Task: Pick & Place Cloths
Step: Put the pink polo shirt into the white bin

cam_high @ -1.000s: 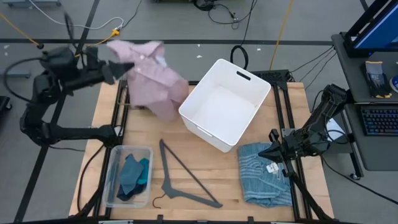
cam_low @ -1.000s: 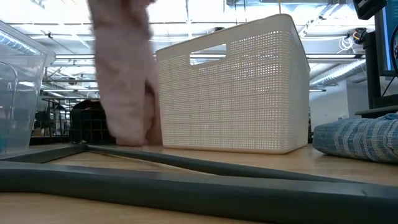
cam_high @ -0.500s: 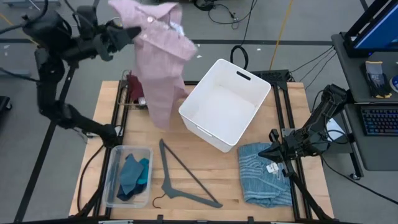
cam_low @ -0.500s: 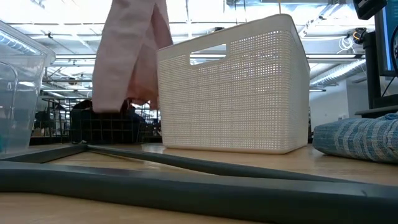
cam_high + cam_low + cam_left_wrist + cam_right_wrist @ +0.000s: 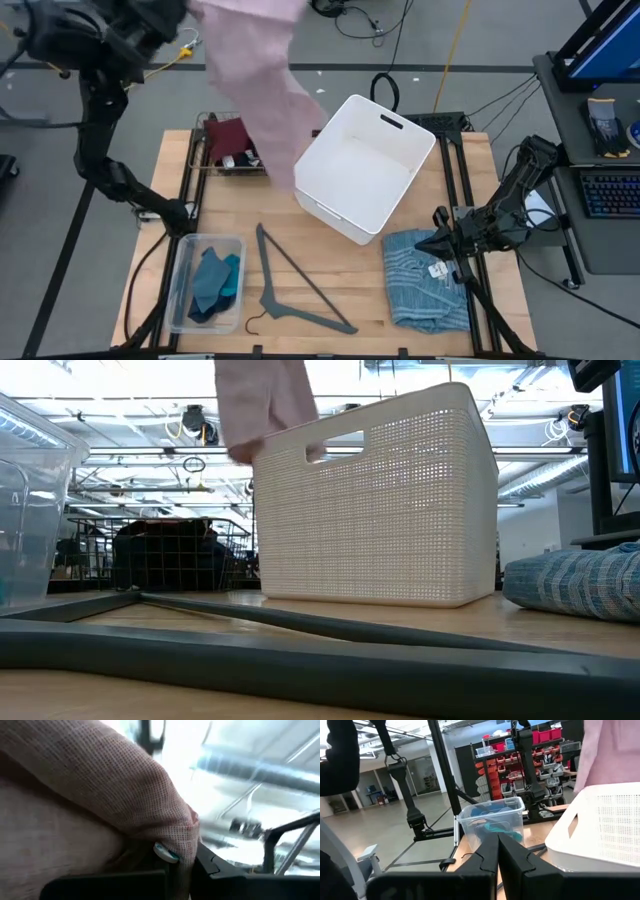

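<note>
The pink garment's lower end (image 5: pixel 281 168) is hanging next to the white bin's rim, so the robot's left gripper needs to bring the garment over the bin's middle (image 5: pixel 366 160) first and then lower it.
My left gripper (image 5: pixel 190 18) is raised high over the table's far left and is shut on a pink garment (image 5: pixel 262 70). The garment hangs down beside the white bin (image 5: pixel 400 135) and also shows in the low view (image 5: pixel 265 405). A maroon cloth (image 5: pixel 226 138) lies in a wire basket. A light-blue ribbed cloth (image 5: pixel 422 285) with a white tag lies flat at the near right. My right gripper (image 5: pixel 440 243) is shut high above its far edge, clear of the cloth. Navy and teal pieces (image 5: pixel 214 282) lie in a clear box. My left gripper pinches a bunched fold of the pink garment (image 5: pixel 167 832) between its two fingers (image 5: pixel 227 872), next to a small button. The garment hangs slack below the gripper, lifted clear of the table, and its lower end (image 5: pixel 305 118) is by the bin's left corner.
A grey hanger (image 5: pixel 292 292) lies flat at the near middle. The clear box (image 5: pixel 184 262) stands at the near left and the wire basket (image 5: pixel 212 168) at the far left. Bare wood shows between the basket, the box and the bin.
My left gripper has gone up and toward the bin with the pink garment. The garment's lower end has left the table and now hangs clear by the bin's left corner. This has uncovered the maroon cloth in the wire basket.
</note>
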